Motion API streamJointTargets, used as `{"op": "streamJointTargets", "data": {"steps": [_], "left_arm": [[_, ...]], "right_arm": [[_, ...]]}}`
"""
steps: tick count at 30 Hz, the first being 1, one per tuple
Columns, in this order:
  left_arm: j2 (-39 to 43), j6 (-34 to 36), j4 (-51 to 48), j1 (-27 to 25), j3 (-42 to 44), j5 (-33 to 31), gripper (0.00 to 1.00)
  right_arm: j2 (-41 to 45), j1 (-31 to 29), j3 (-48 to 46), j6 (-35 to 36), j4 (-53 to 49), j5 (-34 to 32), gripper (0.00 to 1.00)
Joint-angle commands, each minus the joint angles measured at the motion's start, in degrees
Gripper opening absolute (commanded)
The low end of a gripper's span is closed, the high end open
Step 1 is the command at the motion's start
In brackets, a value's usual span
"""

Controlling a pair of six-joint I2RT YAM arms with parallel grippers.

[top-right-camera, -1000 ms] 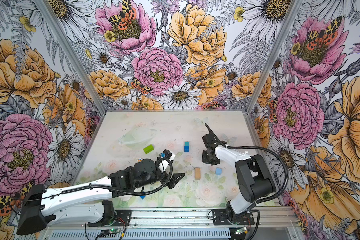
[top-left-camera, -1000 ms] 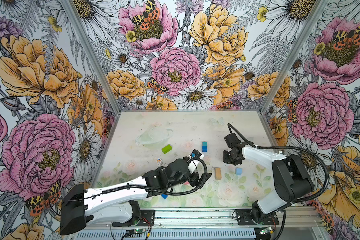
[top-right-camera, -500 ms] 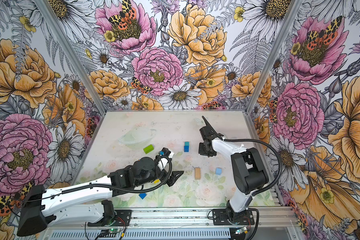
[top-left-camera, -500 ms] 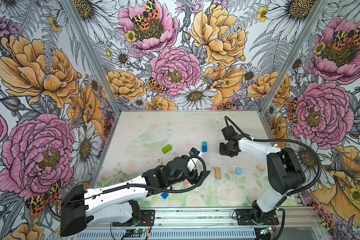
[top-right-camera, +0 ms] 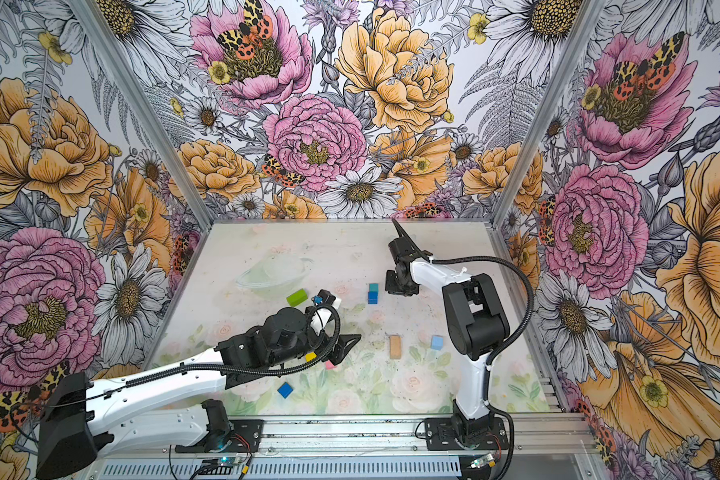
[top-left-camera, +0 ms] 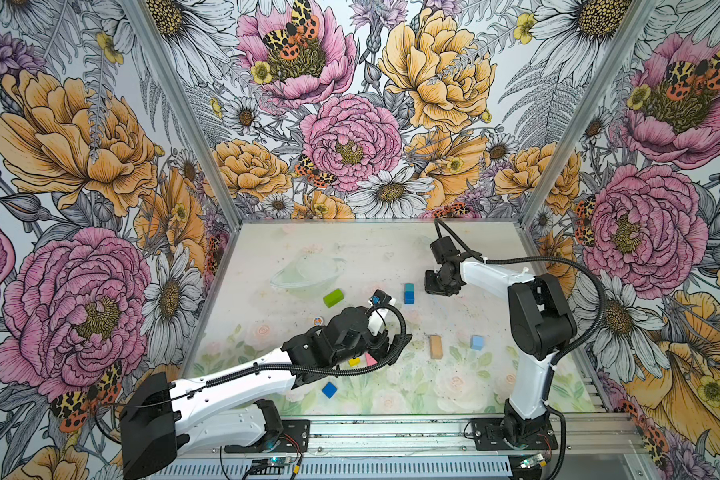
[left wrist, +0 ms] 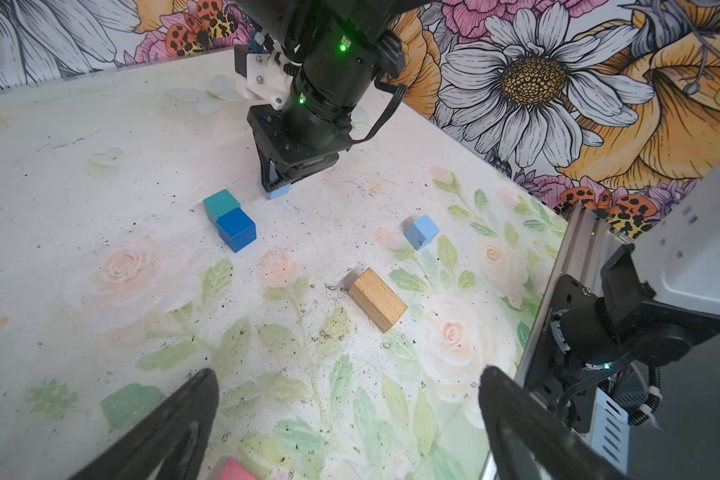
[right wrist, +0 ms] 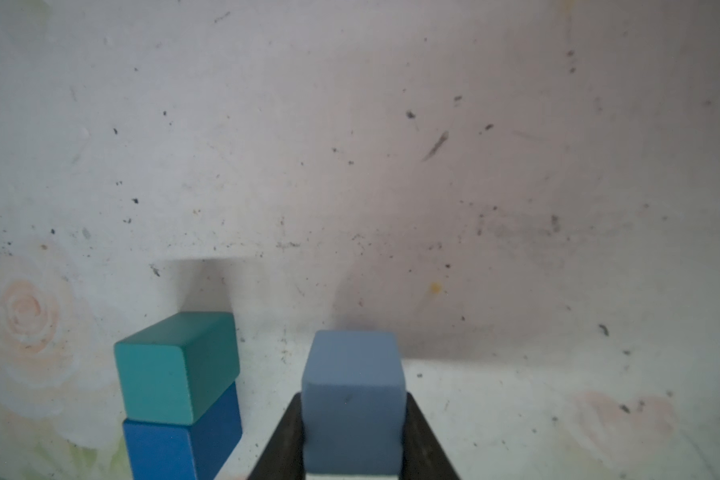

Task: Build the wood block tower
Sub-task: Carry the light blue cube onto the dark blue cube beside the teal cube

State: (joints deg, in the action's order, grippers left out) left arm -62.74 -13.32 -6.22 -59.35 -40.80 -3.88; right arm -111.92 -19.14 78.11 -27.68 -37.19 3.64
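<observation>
My right gripper should keep closing the gap between the cubes until they touch, and then let go. The light blue cube stands square to the teal cube (right wrist: 210, 364) across a clear gap (right wrist: 270, 376).
My right gripper (right wrist: 352, 457) is shut on a light blue cube (right wrist: 352, 399), low over the table just right of a teal cube (top-left-camera: 409, 286) and a dark blue cube (top-left-camera: 409, 296) that touch each other. The left wrist view shows that gripper (left wrist: 273, 183) with the cube (left wrist: 278, 192) beside the pair (left wrist: 229, 216). My left gripper (left wrist: 350, 386) stands open with nothing between its fingers, hovering over the table's front middle (top-left-camera: 391, 349), with a pink brick (top-left-camera: 371, 359) and a yellow brick (top-left-camera: 354, 361) just under it.
A tan brick (top-left-camera: 435, 346) and a second light blue cube (top-left-camera: 477, 342) lie at the front right. A green brick (top-left-camera: 333, 297) lies left of centre, another dark blue cube (top-left-camera: 329, 390) by the front edge. A tiny astronaut figure (top-left-camera: 317, 320) and a clear dish (top-left-camera: 308, 272) are on the left.
My right gripper has carried the light blue cube left and toward the back, up beside the teal and dark blue pair. The left gripper shifted slightly toward the back.
</observation>
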Motion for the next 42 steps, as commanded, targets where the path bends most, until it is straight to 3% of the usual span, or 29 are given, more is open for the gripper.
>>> {"op": "streamJointTargets", "data": {"steps": [1,19,24,27,42], "left_arm": [[-0.1,0.0,0.0,0.8,0.7,1.8,0.99],[4.3,-0.7,-1.3,2.2,3.0,2.0,0.99],[4.6,-0.8,-1.3,2.3,3.2,2.1,0.99],[4.6,-0.8,-1.1,2.6,3.5,2.2,0.99],[5.8,-1.3,-1.0,3.1,4.1,2.7,0.99]], "right_arm": [[-1.8,-0.9,3.1,0.7,0.4,1.6,0.25],[-4.3,-2.9,6.0,0.3,0.2,2.9,0.26],[-4.1,-2.9,6.3,0.3,0.1,2.7,0.42],[-3.6,-3.0,6.3,0.3,-0.1,2.2,0.45],[1.1,-2.9,4.3,0.7,-1.6,1.2,0.51]]}}
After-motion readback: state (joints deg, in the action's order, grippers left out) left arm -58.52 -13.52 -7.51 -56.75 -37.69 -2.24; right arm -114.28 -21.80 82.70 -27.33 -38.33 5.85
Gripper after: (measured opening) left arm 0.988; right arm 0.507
